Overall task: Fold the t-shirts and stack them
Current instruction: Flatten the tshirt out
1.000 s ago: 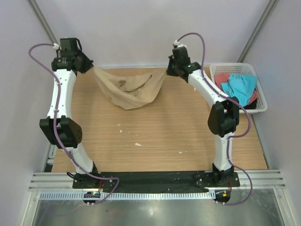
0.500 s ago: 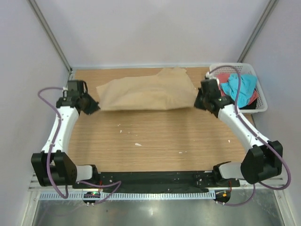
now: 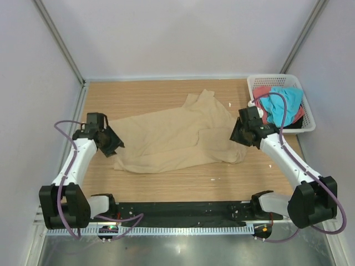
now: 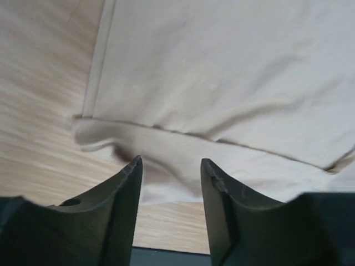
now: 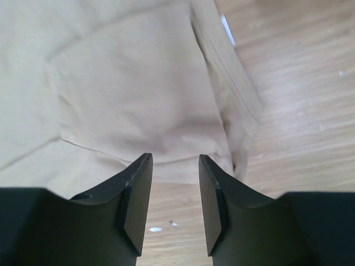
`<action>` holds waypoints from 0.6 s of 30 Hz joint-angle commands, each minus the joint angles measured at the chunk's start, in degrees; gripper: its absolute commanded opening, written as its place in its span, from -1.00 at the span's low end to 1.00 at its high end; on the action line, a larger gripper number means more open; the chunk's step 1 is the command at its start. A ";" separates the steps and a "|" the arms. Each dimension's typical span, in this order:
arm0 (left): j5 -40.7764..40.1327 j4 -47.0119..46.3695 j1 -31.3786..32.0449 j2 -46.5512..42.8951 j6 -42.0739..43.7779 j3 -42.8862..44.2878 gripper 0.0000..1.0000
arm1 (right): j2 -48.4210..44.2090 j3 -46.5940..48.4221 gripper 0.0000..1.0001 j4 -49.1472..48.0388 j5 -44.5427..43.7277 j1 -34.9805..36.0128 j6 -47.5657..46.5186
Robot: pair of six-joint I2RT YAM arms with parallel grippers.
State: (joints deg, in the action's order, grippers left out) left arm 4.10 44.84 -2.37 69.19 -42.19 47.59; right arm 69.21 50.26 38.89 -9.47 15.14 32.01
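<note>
A flap (image 3: 218, 144) is folded over one end of the tan t-shirt (image 3: 161, 133). The flap will fall open and hang down when I lift the t-shirt.
A tan t-shirt (image 3: 177, 138) lies spread and rumpled on the wooden table (image 3: 144, 94), one sleeve pointing to the back. My left gripper (image 3: 116, 148) sits at the shirt's left edge, jaws open with nothing between them; the left wrist view shows the hem (image 4: 183, 160) just beyond the fingertips (image 4: 133, 166). At the shirt's right edge my right gripper (image 3: 236, 137) is open too, and the tan cloth (image 5: 138, 100) lies just past its fingers (image 5: 141, 166). Turquoise (image 3: 283, 104) and coral-red (image 3: 265, 93) t-shirts sit in the basket.
The white lattice basket (image 3: 308, 123) stands at the table's back right corner, close behind my right arm. Grey walls enclose the table on three sides. Small white specks dot the wood near the front.
Both arms came down and toward the near edge, laying the tan shirt flat on the table. Both grippers opened and released the cloth they had held stretched between them.
</note>
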 commanded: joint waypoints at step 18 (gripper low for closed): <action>2.84 -5.37 -0.70 5.87 1.85 7.89 0.18 | 36.08 36.92 -0.14 10.76 -8.01 -5.38 13.57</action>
State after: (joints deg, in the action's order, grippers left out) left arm 5.48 41.54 -2.92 77.95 -39.16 59.33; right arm 105.41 83.20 44.56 -13.32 10.92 36.84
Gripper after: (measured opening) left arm 0.583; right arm 0.431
